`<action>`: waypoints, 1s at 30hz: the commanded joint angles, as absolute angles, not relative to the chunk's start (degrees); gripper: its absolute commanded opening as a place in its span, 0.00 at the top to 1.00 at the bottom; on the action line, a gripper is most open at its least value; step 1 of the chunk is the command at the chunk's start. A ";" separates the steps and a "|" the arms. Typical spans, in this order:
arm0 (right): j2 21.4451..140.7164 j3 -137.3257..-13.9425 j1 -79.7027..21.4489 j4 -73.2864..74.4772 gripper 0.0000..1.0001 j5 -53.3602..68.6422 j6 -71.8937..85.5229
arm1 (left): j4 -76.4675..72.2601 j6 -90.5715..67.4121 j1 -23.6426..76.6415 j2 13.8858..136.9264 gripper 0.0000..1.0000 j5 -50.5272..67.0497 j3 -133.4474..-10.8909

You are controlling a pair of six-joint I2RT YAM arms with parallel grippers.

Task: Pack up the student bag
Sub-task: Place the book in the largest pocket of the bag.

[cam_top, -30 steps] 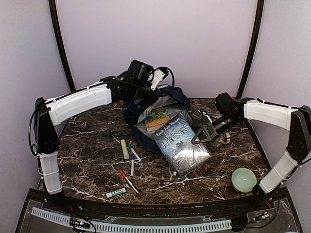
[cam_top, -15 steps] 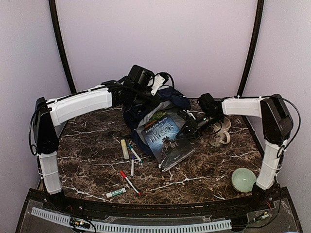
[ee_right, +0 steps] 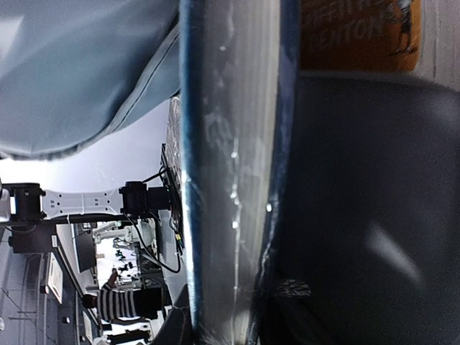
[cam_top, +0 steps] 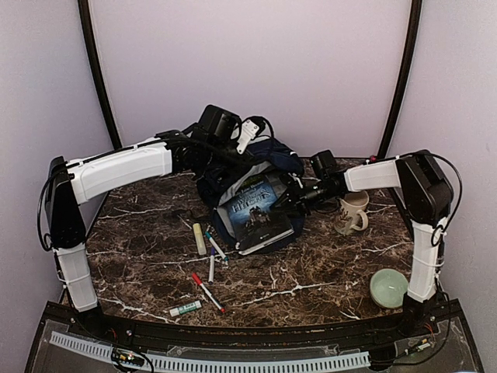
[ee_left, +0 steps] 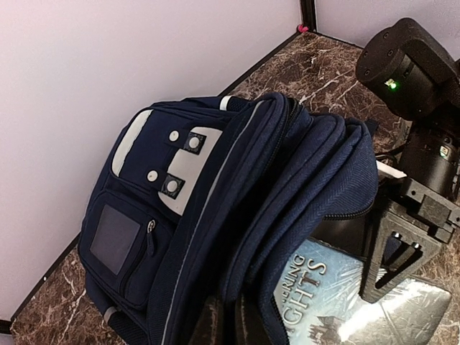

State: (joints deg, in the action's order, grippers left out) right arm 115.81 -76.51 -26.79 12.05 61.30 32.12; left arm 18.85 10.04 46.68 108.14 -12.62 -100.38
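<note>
The robot's right gripper should keep sliding the blue book [cam_top: 256, 214] in, as it lines up with the bag's opening, until the book's front edge is inside the bag's rim [cam_top: 287, 242].
The student bag [cam_top: 276, 154] lies at the back centre, navy with white patches [ee_left: 180, 169], its mouth facing forward. My left gripper [cam_top: 239, 158] is shut on the edge of the bag's open flap [ee_left: 233, 323] and holds it up. A blue hardback book [cam_top: 254, 207] sits partly inside the mouth, its title showing in the left wrist view [ee_left: 338, 287]. My right gripper [cam_top: 295, 203] is shut on the book's right edge [ee_right: 230, 320], which I see edge-on [ee_right: 233, 144]. An orange-covered book [ee_right: 359, 29] lies behind it, inside the bag.
A beige mug [cam_top: 351, 211] stands just right of the right gripper. A green bowl [cam_top: 389, 287] sits at the front right. Markers [cam_top: 208, 291], pens [cam_top: 213, 249] and two glue sticks [cam_top: 199, 238] [cam_top: 185, 308] lie scattered front left of the bag.
My right gripper has carried the blue book back and to the left, from the table in front of the bag into its mouth, covering the orange book. The left gripper has kept its hold.
</note>
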 commanded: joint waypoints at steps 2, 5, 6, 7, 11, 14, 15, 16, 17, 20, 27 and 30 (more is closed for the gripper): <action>119.87 -81.32 -26.47 -1.34 1.00 62.52 39.33 | 11.60 9.97 46.91 101.73 1.00 -13.05 -100.60; 122.02 -83.74 -26.05 -0.72 1.00 60.58 39.27 | 11.67 10.10 47.06 101.57 1.00 -13.14 -100.43; 122.55 -84.25 -25.83 -0.57 1.00 59.65 39.47 | 11.54 10.15 47.10 101.48 1.00 -13.20 -100.28; 122.86 -84.48 -25.64 -0.83 1.00 59.03 39.84 | 11.53 10.16 47.19 101.31 1.00 -13.26 -100.10; 123.08 -84.42 -25.40 -1.60 1.00 57.66 41.00 | 10.74 10.45 47.29 100.53 1.00 -13.65 -98.91; 122.99 -84.06 -25.40 -1.77 1.00 57.57 41.34 | 10.13 10.55 47.29 99.84 1.00 -13.97 -97.86; 122.86 -83.91 -25.40 -1.78 1.00 57.45 41.31 | 9.87 10.55 47.32 99.62 1.00 -13.97 -97.52; 122.67 -83.86 -25.40 -1.71 0.97 57.28 41.27 | 9.64 10.54 47.29 99.30 1.00 -14.02 -97.17; 122.42 -83.85 -25.31 -1.30 0.91 56.95 41.12 | 9.37 10.52 47.29 99.05 1.00 -14.08 -96.78; 120.93 -84.22 -25.25 1.22 0.78 55.19 39.25 | 9.27 10.69 47.31 98.71 1.00 -14.30 -96.35; 114.61 -84.34 -25.38 12.07 0.61 43.72 31.34 | 8.37 10.90 47.30 98.20 1.00 -14.86 -95.09; 112.32 -83.08 -25.59 15.29 0.58 39.69 28.37 | 7.70 10.90 47.29 97.99 1.00 -14.95 -94.27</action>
State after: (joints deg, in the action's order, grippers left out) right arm 119.02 -82.81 -25.89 12.03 46.83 34.46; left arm 14.41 10.50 47.16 104.84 -13.19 -94.43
